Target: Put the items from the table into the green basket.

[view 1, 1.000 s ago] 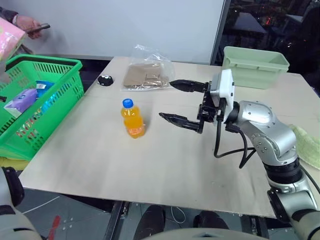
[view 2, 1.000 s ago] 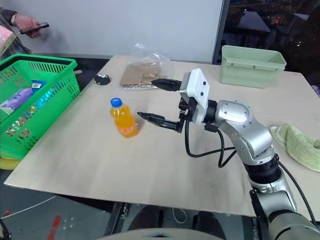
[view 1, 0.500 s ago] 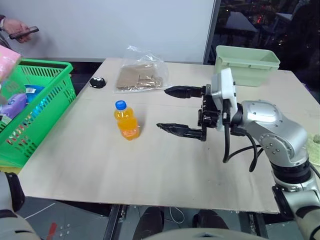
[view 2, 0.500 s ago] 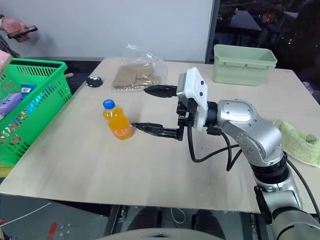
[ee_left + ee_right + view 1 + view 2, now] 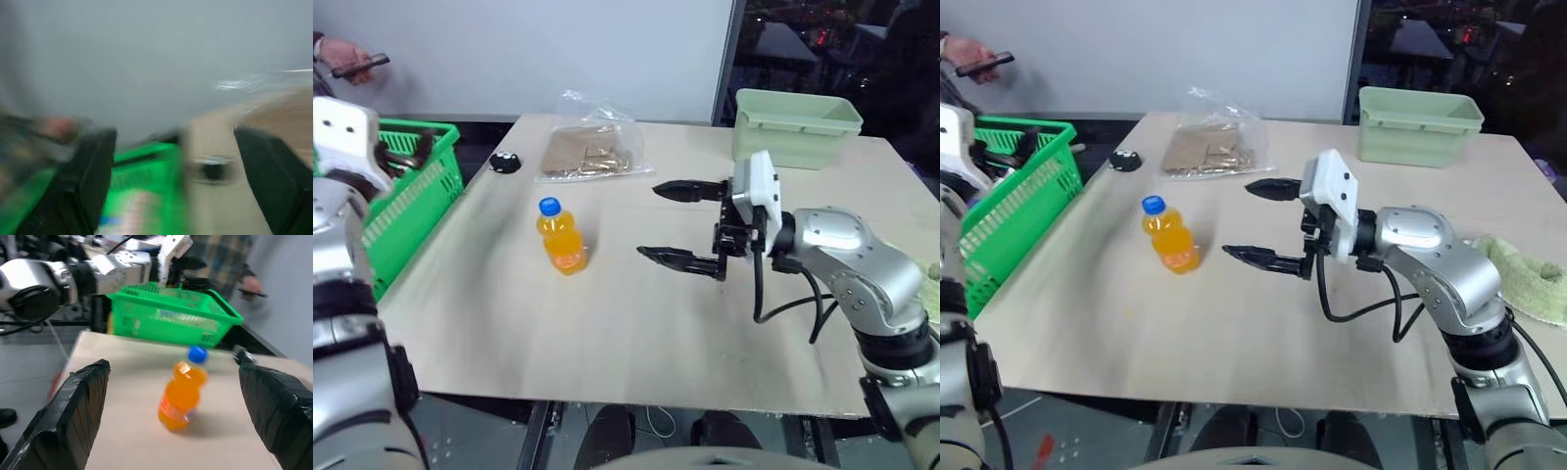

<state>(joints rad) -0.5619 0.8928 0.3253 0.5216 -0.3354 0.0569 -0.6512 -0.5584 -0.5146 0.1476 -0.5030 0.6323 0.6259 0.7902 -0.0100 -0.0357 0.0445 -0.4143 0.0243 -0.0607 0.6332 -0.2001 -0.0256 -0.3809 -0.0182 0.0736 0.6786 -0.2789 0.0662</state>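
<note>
The bottle is standing upright and the space (image 5: 491,235) toward the green basket is clear, so my left gripper should keep moving in until its open fingers are around the bottle's body (image 5: 563,244).
A small orange-drink bottle (image 5: 561,240) with a blue cap stands upright on the beige table (image 5: 607,323), left of centre. My right gripper (image 5: 649,221) hovers just right of the bottle, pointing at it, open, with a small gap to it. In the right wrist view the bottle (image 5: 183,391) stands ahead, between the two spread fingers. The green basket (image 5: 411,196) stands off the table's left edge. My left gripper (image 5: 401,147) is above the basket's rim, open and holding nothing. Pale things lie inside the basket (image 5: 166,316), too blurred to name.
A clear plastic bag (image 5: 589,147) with brown contents and a small black object (image 5: 504,162) lie at the table's far side. A pale mint tub (image 5: 795,125) stands at the far right corner, a green cloth (image 5: 1528,279) on the right edge. A person's hand (image 5: 352,67) holds a phone behind the basket.
My left gripper held a pink carton above the basket; it has opened, swung right into view, and the carton is gone from it. My right gripper backed slightly away from the bottle.
</note>
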